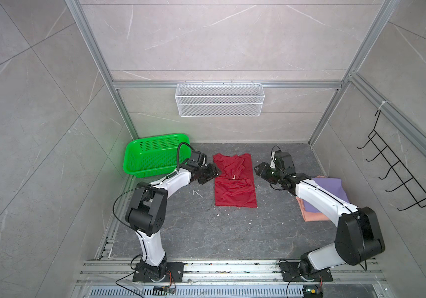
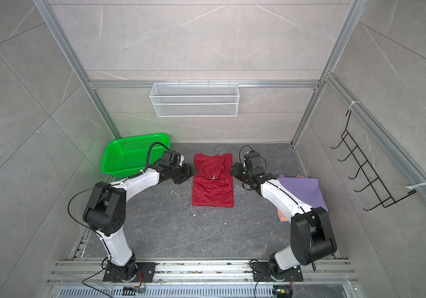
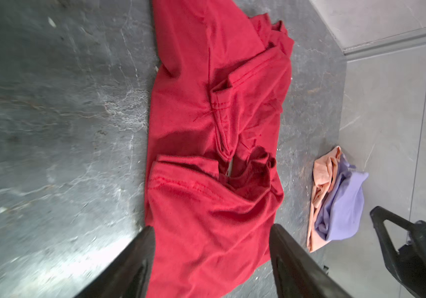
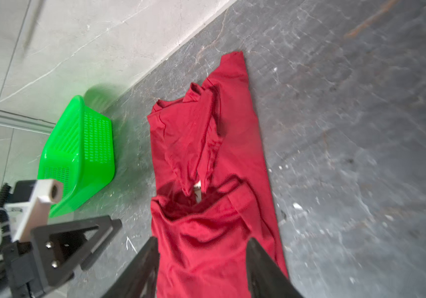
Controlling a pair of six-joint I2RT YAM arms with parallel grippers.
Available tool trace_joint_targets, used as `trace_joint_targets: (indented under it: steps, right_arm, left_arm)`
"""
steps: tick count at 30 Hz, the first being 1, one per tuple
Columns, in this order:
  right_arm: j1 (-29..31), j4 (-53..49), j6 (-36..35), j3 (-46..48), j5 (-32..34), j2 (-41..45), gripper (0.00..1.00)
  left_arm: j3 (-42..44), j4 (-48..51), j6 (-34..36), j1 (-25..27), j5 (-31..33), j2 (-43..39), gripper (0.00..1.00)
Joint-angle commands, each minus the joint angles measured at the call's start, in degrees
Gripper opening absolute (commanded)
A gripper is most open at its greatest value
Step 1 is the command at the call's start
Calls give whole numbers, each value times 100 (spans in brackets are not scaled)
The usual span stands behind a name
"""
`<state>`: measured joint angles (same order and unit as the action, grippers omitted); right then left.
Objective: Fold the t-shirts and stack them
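Note:
The dark red t-shirt's far end [image 1: 232, 161] is lying wrinkled and loose, so its under layer will show a little when I fold the t-shirt's near edge [image 1: 236, 205] over.
The dark red t-shirt [image 1: 234, 191] [image 2: 212, 191] lies partly folded in the middle of the dark table, sleeves turned inward and a crease across its middle. A bit of cream-white print [image 1: 233, 177] peeks out at that crease. My left gripper [image 1: 216, 171] [image 3: 212, 227] hovers at the shirt's left edge, open and holding nothing. My right gripper [image 1: 257, 169] [image 4: 203, 239] stands open at the right edge, also without cloth. At the right, a lavender t-shirt [image 1: 333, 191] [image 3: 343, 206] rests on a salmon-pink t-shirt [image 1: 312, 215], partly hidden under my right arm.
A green perforated basket [image 1: 150, 167] [image 4: 82, 144] stands at the back left, close behind my left wrist. On the back wall hangs a white wire basket [image 1: 219, 99], and a black hook rack [image 1: 398, 175] is on the right wall. Small white crumbs dot the table.

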<state>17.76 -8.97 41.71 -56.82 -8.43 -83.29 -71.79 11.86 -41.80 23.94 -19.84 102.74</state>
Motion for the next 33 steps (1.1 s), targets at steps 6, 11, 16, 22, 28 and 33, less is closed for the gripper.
trace_joint_targets:
  steps: [6,11,16,22,28,33]
  right_arm:
    - [128,-375,487,1714,-431,1182,60]
    - [446,176,1116,2599,-597,1482,61]
    - [739,961,1629,3134,-578,1226,61]
    - [918,1883,1996,3242,-523,580,61]
    - [931,1979,2111,3117,-259,156,61]
    - [931,2163,2189,3083,-76,-227,60]
  left_arm:
    - [1402,202,-39,171,165,-1449,78]
    - [2240,82,-494,590,248,-1975,78]
    - [3049,-720,-1112,671,-86,-2041,74]
    - [3283,-1407,-1502,689,-266,-1663,74]
    - [3235,-2066,-1887,723,-494,-983,73]
    - [3138,-2201,-1921,752,-456,-580,69]
